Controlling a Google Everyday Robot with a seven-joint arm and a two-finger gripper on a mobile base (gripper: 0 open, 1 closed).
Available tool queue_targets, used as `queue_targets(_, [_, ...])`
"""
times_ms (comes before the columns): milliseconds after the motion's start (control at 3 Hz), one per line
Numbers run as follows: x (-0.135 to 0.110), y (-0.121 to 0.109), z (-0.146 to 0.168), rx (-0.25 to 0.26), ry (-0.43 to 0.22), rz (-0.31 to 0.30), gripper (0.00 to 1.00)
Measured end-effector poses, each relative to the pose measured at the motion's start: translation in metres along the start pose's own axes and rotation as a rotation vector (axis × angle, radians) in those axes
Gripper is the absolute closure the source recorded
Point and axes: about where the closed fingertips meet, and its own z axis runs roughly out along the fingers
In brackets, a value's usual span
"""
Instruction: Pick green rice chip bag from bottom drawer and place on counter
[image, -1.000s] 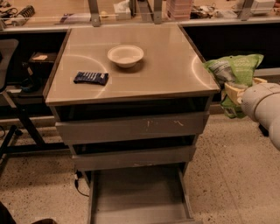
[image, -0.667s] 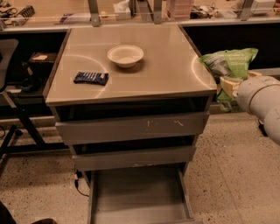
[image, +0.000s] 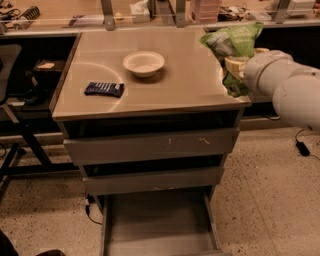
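Observation:
The counter (image: 202, 82) beside the white bowl is clear for the green rice chip bag (image: 232, 42). My gripper continues to carry the bag inward and down until it rests.
The green rice chip bag (image: 232, 42) is crinkled light green with white patches and hangs in the air over the right edge of the counter (image: 185, 80). My gripper (image: 234, 67) is shut on the bag and holds it by its middle, with part of the bag sticking out below the fingers. The white arm reaches in from the right. The bottom drawer (image: 157, 220) is pulled out at the foot of the cabinet and its tray looks bare.
A white bowl (image: 143, 63) and a dark blue flat snack packet (image: 104, 89) lie on the counter. Two wider grey drawers (image: 150, 147) above are shut. A cluttered workbench (image: 100, 12) runs behind. A chair and shelf stand at the left.
The arm has carried the green bag up and to the left, from beside the cabinet's right edge to over the counter's right edge.

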Motion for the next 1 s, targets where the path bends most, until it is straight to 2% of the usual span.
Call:
queue_targets(333, [-0.028,0.022,0.033,-0.051,-0.031,-0.033,1.00])
queue_targets(667, [-0.022,0.037,0.065,-0.096,-0.001,-0.050,1.00])
queue_targets(1000, [-0.006,0.055,0.095,-0.158,0.045,-0.062,1.00])
